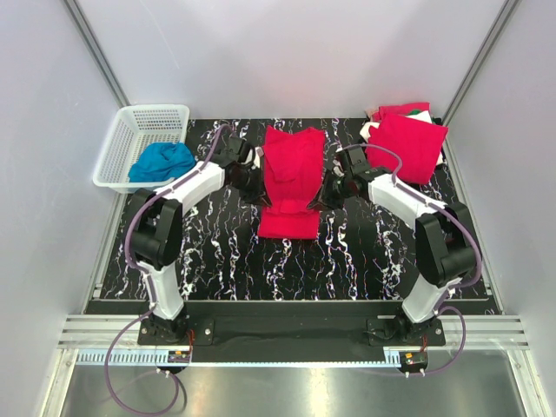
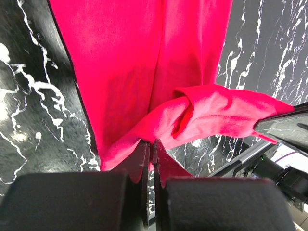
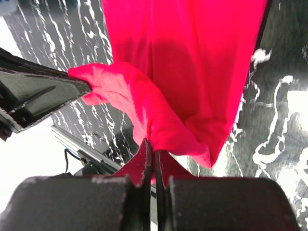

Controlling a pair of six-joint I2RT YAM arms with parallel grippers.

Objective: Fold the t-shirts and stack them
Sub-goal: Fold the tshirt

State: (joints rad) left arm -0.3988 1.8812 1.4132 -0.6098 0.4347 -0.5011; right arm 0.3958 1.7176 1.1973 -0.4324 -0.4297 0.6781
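Note:
My right gripper is carrying the lifted edge [image 1: 289, 207], which reaches across the red t-shirt from side to side. It should carry on moving the edge forward until the edge lies over the t-shirt's middle [image 1: 294, 186].
A red t-shirt [image 1: 291, 174] lies lengthwise in the middle of the black marbled table [image 1: 365, 252], its far part flat and its near part raised. My left gripper [image 1: 258, 180] is shut on the shirt's left edge. My right gripper [image 1: 327, 189] is shut on its right edge. In the left wrist view the jaws [image 2: 153, 143] pinch a gathered fold of the red t-shirt [image 2: 144, 72]. The right wrist view shows the same: the gripper [image 3: 154, 146] clamped on the bunched red t-shirt [image 3: 192, 72]. More red t-shirts [image 1: 407, 146] are piled at the back right, with white and green [image 1: 422, 112] showing beneath.
A white plastic basket [image 1: 122, 143] stands at the back left holding a blue cloth [image 1: 162, 162]. Grey walls enclose the table on three sides. The other arm's finger shows in each wrist view, at the right [image 2: 284, 127] and at the left [image 3: 38, 94].

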